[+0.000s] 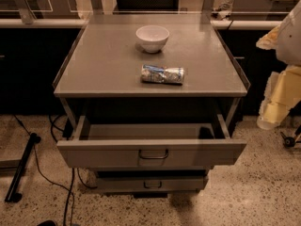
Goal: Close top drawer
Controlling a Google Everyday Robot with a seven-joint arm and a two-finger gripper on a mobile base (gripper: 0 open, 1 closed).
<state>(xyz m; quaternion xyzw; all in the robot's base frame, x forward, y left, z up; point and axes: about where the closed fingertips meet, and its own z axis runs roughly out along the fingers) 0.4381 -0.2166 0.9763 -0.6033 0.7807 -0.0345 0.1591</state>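
I should expect another drawer hidden behind the top drawer's front panel (152, 154), because that panel covers the cabinet's front side above the lower drawer (152, 184).
The top drawer (151, 153) of the grey metal cabinet is pulled far out toward me. Its wide flat front panel has a small dark loop handle (153, 154) at its centre, and its inside looks empty. My arm, white and yellowish, comes in at the right edge of the camera view. My gripper (269, 119) hangs at its lower end, to the right of the drawer's right corner and apart from it.
A white bowl (152, 37) and a silver-blue can on its side (162, 74) lie on the cabinet top (103, 60). A narrower lower drawer (151, 183) sits under the open one. Black cables and a stand leg (21, 168) are on the floor left; a caster (288, 141) is right.
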